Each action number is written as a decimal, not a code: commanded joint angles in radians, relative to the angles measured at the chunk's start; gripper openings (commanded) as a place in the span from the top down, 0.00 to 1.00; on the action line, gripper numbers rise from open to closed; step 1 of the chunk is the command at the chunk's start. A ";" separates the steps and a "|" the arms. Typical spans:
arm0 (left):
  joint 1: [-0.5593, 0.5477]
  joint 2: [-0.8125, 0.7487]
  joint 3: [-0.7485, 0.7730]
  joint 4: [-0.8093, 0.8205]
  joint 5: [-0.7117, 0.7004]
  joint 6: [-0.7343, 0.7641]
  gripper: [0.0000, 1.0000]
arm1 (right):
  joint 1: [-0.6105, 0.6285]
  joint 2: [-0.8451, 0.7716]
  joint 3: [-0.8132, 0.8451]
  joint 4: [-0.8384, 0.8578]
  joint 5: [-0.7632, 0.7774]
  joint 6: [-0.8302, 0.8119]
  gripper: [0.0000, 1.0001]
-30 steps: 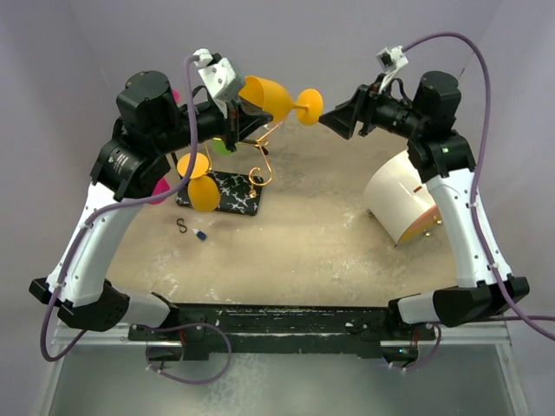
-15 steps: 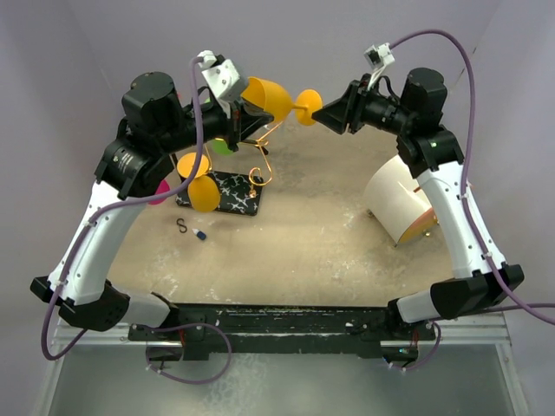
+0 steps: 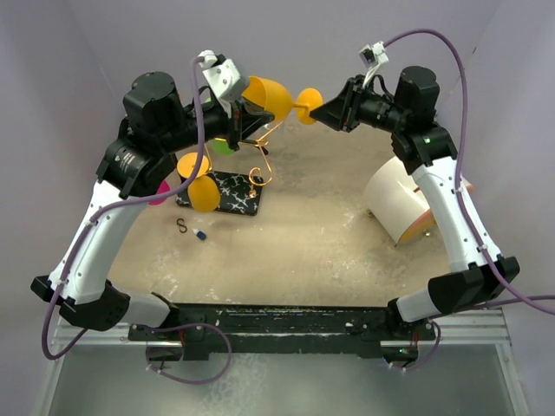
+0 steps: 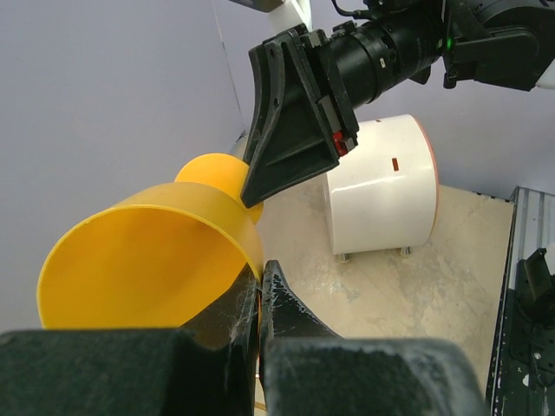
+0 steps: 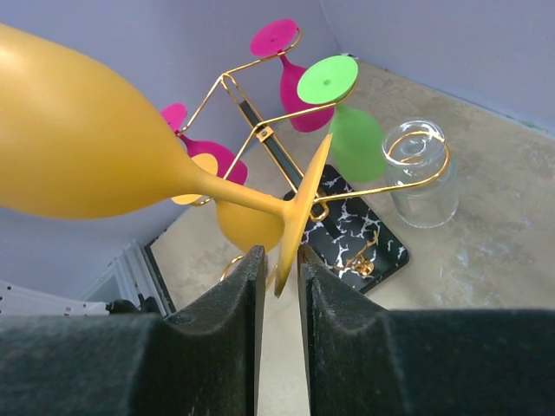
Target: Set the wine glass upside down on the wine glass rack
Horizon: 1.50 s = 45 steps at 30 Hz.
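Note:
My left gripper is pinching the bowl's rim [image 4: 249, 250] above the rack, so next my right gripper takes hold of the foot [image 3: 308, 102] while my left gripper opens and moves clear before I hang the wine glass.
The orange wine glass [image 3: 270, 95] lies sideways in the air above the rack. My left gripper [image 3: 238, 111] is shut on the bowl's rim; in the left wrist view the jaws [image 4: 261, 270] pinch the rim of the glass [image 4: 147, 251]. My right gripper [image 3: 327, 110] is narrowly open, its fingers on either side of the foot's edge [image 5: 303, 208], with small gaps showing at my right gripper [image 5: 279, 256]. The gold wire rack [image 3: 257, 173] stands on its black marbled base [image 3: 232, 196], also seen below the glass in the right wrist view [image 5: 355, 238].
The rack holds another orange glass [image 3: 204, 192], a green one [image 5: 351, 139] and pink ones [image 5: 290, 82]. A clear glass [image 5: 422, 178] hangs from the rack. A white cylinder [image 3: 399, 198] lies at the right. A small hook [image 3: 181, 225] and blue bit [image 3: 201, 235] lie near the base.
My right gripper has moved left and up to the glass's foot, now straddling it. The left gripper has kept the bowl almost still.

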<state>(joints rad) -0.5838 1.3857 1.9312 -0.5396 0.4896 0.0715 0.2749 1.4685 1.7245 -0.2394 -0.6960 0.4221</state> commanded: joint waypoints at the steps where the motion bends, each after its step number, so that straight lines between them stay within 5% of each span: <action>1: 0.003 -0.009 -0.010 0.055 -0.003 0.015 1.00 | 0.005 -0.017 0.049 0.040 0.021 0.020 0.79; 5: 0.002 -0.020 -0.031 0.056 0.008 0.025 0.99 | 0.004 -0.020 0.051 0.031 0.065 0.023 1.00; 15: 0.004 -0.057 -0.099 0.057 0.070 0.042 0.64 | 0.004 -0.033 0.066 -0.031 0.193 -0.036 1.00; 22: 0.014 -0.118 -0.147 0.014 0.065 0.087 0.24 | 0.004 -0.054 0.079 -0.057 0.273 -0.105 1.00; 28: 0.041 -0.206 -0.228 -0.030 0.060 0.139 0.01 | 0.004 -0.082 0.108 -0.099 0.416 -0.205 1.00; 36: 0.140 -0.334 -0.283 -0.075 0.009 0.157 0.01 | 0.010 -0.134 0.089 -0.113 0.466 -0.455 1.00; 45: 0.340 -0.414 -0.272 -0.046 -0.258 0.026 0.01 | 0.051 -0.218 -0.009 -0.150 0.326 -0.716 1.00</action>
<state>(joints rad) -0.3084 0.9897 1.6451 -0.6270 0.3775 0.1665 0.3042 1.2903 1.7409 -0.3847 -0.2893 -0.1390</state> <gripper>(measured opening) 0.990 0.011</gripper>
